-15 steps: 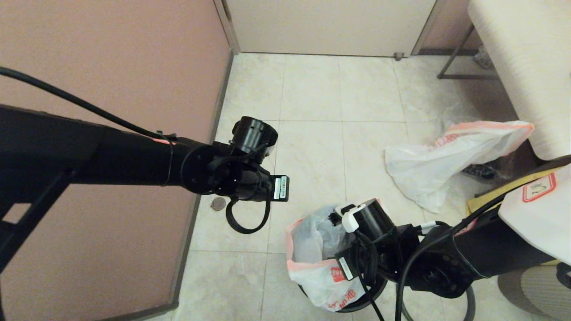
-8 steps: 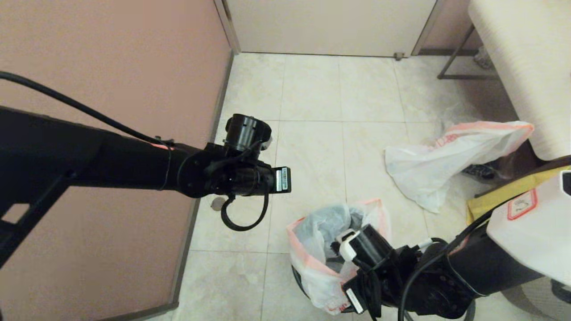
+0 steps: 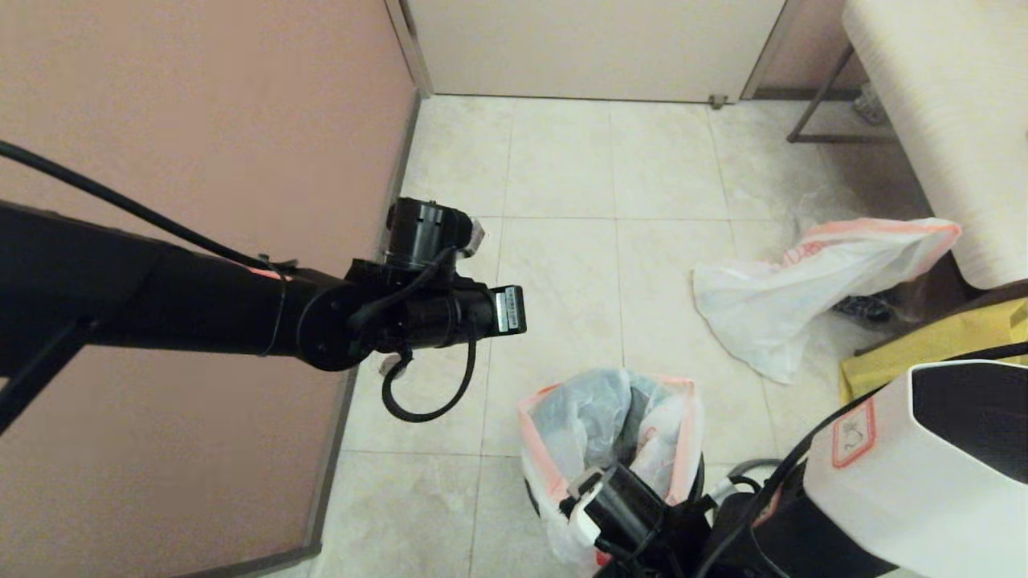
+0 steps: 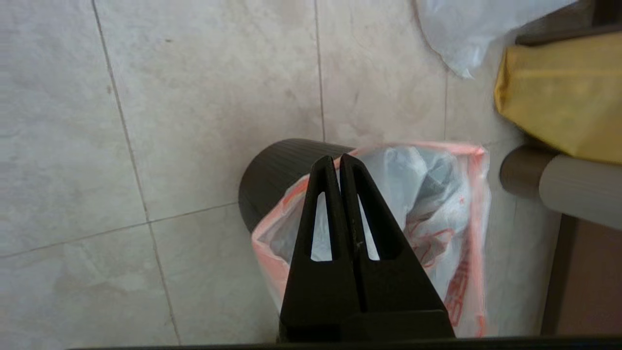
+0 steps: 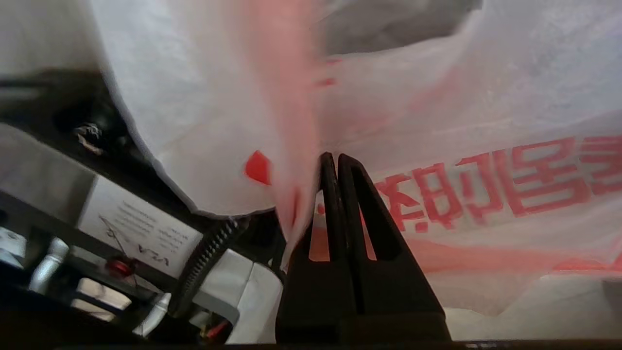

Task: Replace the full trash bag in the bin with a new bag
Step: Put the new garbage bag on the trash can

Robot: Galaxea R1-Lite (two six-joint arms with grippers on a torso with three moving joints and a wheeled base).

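The new trash bag's edge still stands loose at the bin's rim (image 3: 695, 416) toward the yellow fabric bag. My right gripper should move outward and to the right and take hold of the bin's rim on that side.
The new trash bag (image 3: 594, 417) sits in the dark bin (image 4: 272, 170), its orange-pink mouth band standing open and grey patches showing through the film. My right gripper (image 5: 335, 155) is low at the bin's near side, shut, tips against the printed film of this bag (image 5: 486, 121). A pink fold hangs beside the fingers; I cannot see film between them. My left gripper (image 4: 338, 156) hangs shut above the floor to the back-left of the bin, holding nothing. Another white bag (image 3: 803, 289) with an orange-pink band lies limp on the floor to the right.
A yellow fabric bag (image 3: 923, 345) sits close right of the bin. A clear crinkly bag (image 3: 863, 307) lies behind the white bag on the floor. A pink wall (image 3: 201, 120) runs along the left. A white padded bench (image 3: 948, 104) stands at the far right.
My right arm has drawn back and down from over the bin's mouth to its near side. The bag's mouth now stands wider open. My left arm has shifted slightly left.
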